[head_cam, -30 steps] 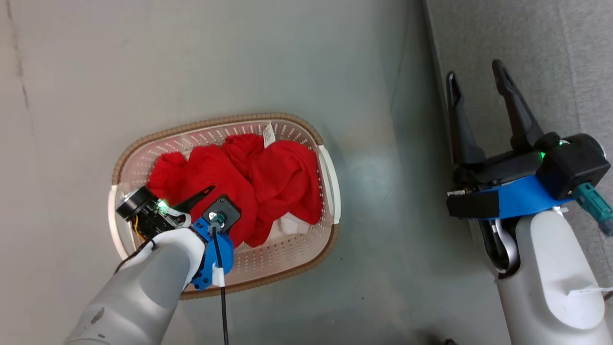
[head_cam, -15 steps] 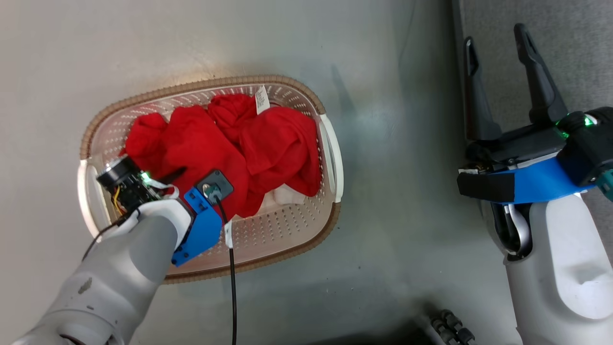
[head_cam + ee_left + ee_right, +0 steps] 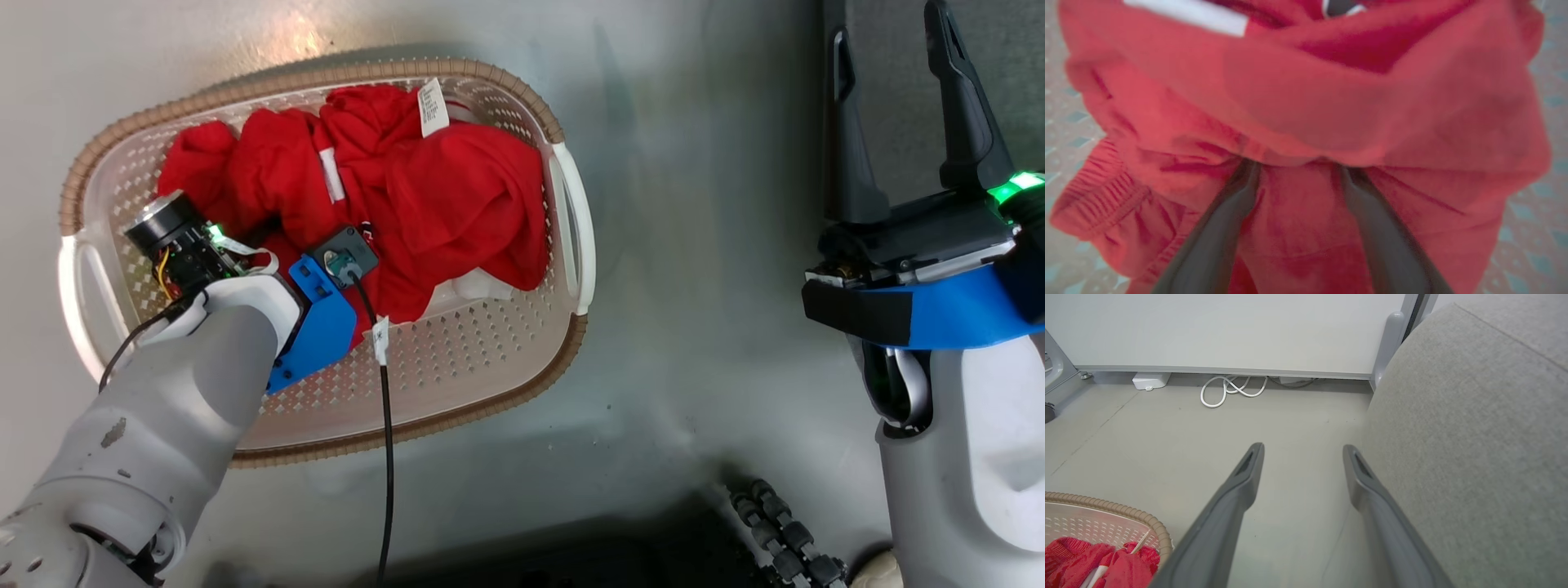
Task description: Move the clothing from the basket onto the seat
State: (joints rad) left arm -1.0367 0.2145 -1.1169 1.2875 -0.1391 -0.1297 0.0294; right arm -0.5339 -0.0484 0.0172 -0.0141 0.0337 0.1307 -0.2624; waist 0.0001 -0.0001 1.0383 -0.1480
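The fold of red clothing (image 3: pixel 1305 142) will leave another red piece behind when I lift it, because the white label (image 3: pixel 432 107) and the white piece of cloth are on separate lumps of the heap.
The cream basket (image 3: pixel 490 77) with a brown rim stands on the floor, with the red clothing (image 3: pixel 457 188) heaped inside and a white label (image 3: pixel 431 106) on top. My left arm (image 3: pixel 204 343) reaches down into the basket's left half. In the left wrist view my left gripper (image 3: pixel 1296 167) stands open, its fingertips buried under a fold of the red clothing (image 3: pixel 1372 114). My right gripper (image 3: pixel 886 16) is open and holds nothing, hovering at the edge of the grey seat (image 3: pixel 1020 65). The seat (image 3: pixel 1474 437) lies just right of my right gripper (image 3: pixel 1302 451).
A black cable (image 3: pixel 384 457) hangs from my left wrist across the basket's near rim. A black roller wheel of my base shows at the bottom. By the far wall sit a coiled white cable (image 3: pixel 1229 390) and a white box (image 3: pixel 1150 380). Bare floor separates basket and seat.
The head camera has dipped, so the whole picture has shifted. My left gripper has sunk deeper into the red heap, and a white strip now shows. Both grippers stay open.
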